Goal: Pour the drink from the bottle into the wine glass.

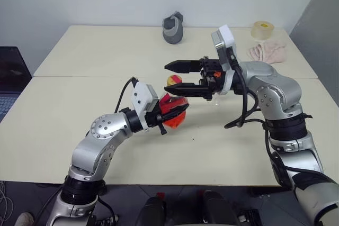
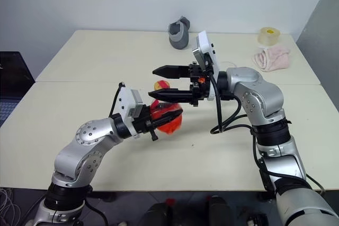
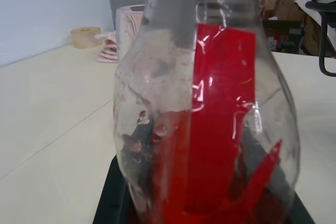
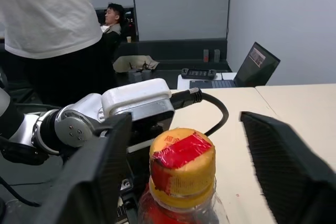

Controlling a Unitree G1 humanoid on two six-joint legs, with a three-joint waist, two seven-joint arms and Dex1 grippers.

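The yellow cap (image 4: 182,162) will come off and leave the ring below it behind when I pull, because a seam (image 4: 179,195) separates the cap from that ring.
My left gripper (image 1: 165,114) is shut on the bottle (image 1: 174,110), a small clear plastic bottle held a little above the table (image 1: 79,120). Red drink (image 3: 220,129) fills its bulbous lower body. Its yellow cap (image 4: 182,166) carries a strip of red tape. From the right, my right gripper (image 1: 175,78) reaches in level and stands open. One black finger (image 4: 100,182) is on each side of the cap, with a gap on both sides. I cannot make out the wine glass; it is hidden or out of view.
At the back of the table stand a grey object (image 1: 173,27), a roll of tape (image 1: 261,29) and a pink cloth (image 1: 268,51). A laptop (image 1: 10,78) sits off the table's left edge. A person in a white shirt (image 4: 52,14) stands off to my left.
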